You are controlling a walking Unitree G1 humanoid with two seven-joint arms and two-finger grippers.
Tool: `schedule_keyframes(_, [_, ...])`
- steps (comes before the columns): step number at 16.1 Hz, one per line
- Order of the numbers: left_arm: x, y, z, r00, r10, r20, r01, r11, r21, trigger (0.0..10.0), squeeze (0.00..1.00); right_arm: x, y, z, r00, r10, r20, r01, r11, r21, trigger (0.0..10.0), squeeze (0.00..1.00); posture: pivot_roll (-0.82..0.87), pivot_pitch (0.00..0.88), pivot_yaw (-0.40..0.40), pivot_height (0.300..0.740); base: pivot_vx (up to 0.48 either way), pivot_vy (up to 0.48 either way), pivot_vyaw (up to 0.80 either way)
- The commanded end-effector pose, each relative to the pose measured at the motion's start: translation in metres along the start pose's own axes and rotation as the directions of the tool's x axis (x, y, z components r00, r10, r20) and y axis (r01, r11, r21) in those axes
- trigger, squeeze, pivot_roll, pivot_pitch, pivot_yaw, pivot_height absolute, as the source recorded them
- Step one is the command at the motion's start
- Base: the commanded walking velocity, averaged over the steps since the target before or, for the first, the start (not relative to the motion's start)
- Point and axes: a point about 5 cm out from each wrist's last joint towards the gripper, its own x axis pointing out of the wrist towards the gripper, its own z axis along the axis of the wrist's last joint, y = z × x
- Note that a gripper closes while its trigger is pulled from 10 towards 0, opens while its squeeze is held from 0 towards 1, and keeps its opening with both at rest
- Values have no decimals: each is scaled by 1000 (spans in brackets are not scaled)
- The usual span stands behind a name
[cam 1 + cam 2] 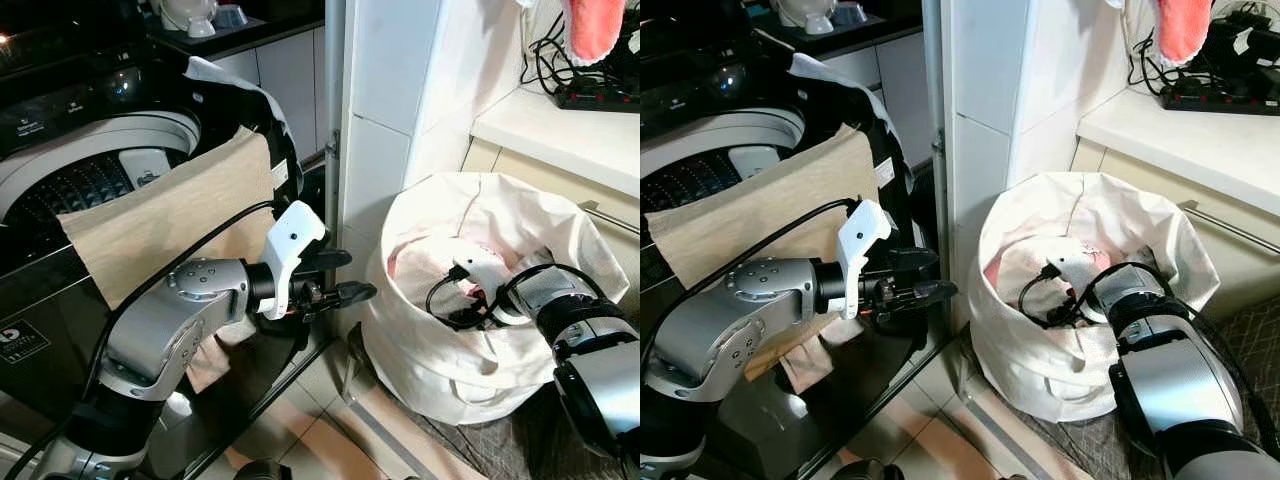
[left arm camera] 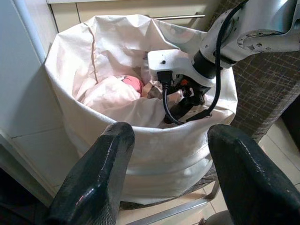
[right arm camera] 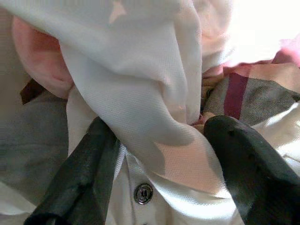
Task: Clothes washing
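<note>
The shirt's folds lie on top (image 3: 68, 63), so the white shirt (image 3: 140, 105) should hang down long and leave the pink garment in the basket when I lift the shirt.
A white fabric laundry basket (image 1: 450, 370) stands on a raised, dark patterned seat to the right of a top-loading washing machine (image 1: 100, 150). A beige cloth (image 1: 170, 220) hangs over the washer's front rim. My left gripper (image 1: 352, 275) hovers open and empty between washer and basket, pointing at the basket (image 2: 140, 154). My right gripper (image 1: 470, 305) is down inside the basket. In the right wrist view its fingers (image 3: 89, 173) stand apart around a bunched white buttoned shirt (image 3: 154, 93). A pink garment (image 2: 133, 84) and a plaid one (image 3: 248, 89) lie beside it.
A white pillar (image 1: 390, 100) rises between washer and basket. Behind the basket runs a counter (image 1: 560, 130) with a power strip (image 1: 600, 95) and a hanging pink cloth (image 1: 595, 25). Tiled floor (image 1: 320, 440) lies in front, and a patterned mat (image 2: 262, 89) on the basket's right.
</note>
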Motion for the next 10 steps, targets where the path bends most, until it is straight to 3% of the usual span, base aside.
schedule_keyframes(1, [-1,-1,1,1000,-2,-6,2,1000,4,10000,0,-3,-1,7,1000,-6,23,5,1000,14,0,0,58,0,36,740,0,0,0])
schedule_keyframes(10, [1,2,3,1000,9,-3,-9,1000,11,10000,0,-6,-3,12,998,5,61,-7,999,39,0,0,56,0,36,740,0,0,0])
